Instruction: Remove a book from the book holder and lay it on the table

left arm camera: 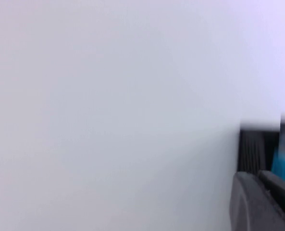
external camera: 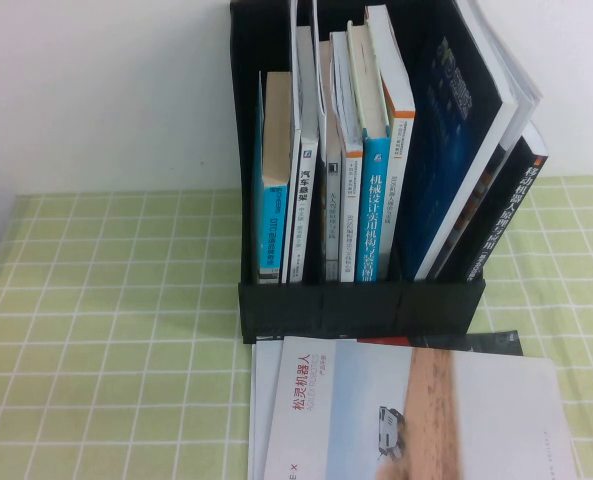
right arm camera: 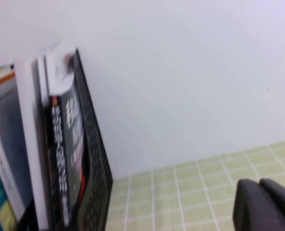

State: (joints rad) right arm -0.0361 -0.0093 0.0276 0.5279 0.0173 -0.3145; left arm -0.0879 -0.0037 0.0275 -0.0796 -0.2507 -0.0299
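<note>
The large dark-blue book [external camera: 456, 140] leans toward the black book [external camera: 506, 208] and leaves it little room, so next my left gripper pushes the dark-blue book back first. My right gripper should then take the black book.
The black book holder [external camera: 361, 305] stands upright at the back of the green checked table [external camera: 106, 330], full of upright books. The black book with the white Chinese title [external camera: 504, 215] leans in the rightmost slot, behind the large dark-blue book [external camera: 456, 130]. In the right wrist view this book [right arm camera: 65, 159] stands against the holder's mesh side [right arm camera: 96, 178]. My right gripper [right arm camera: 260, 183] is shut and empty, to the right of the holder above the cloth. My left gripper [left arm camera: 258, 174] is shut and empty, facing the white wall beside the holder's edge [left arm camera: 255, 149]. Neither gripper shows in the high view.
A white book with a red Chinese title [external camera: 416, 415] lies flat on the table in front of the holder, over a dark strip [external camera: 486, 343]. Several blue and white books [external camera: 371, 170] fill the middle slots. The white wall stands close behind.
</note>
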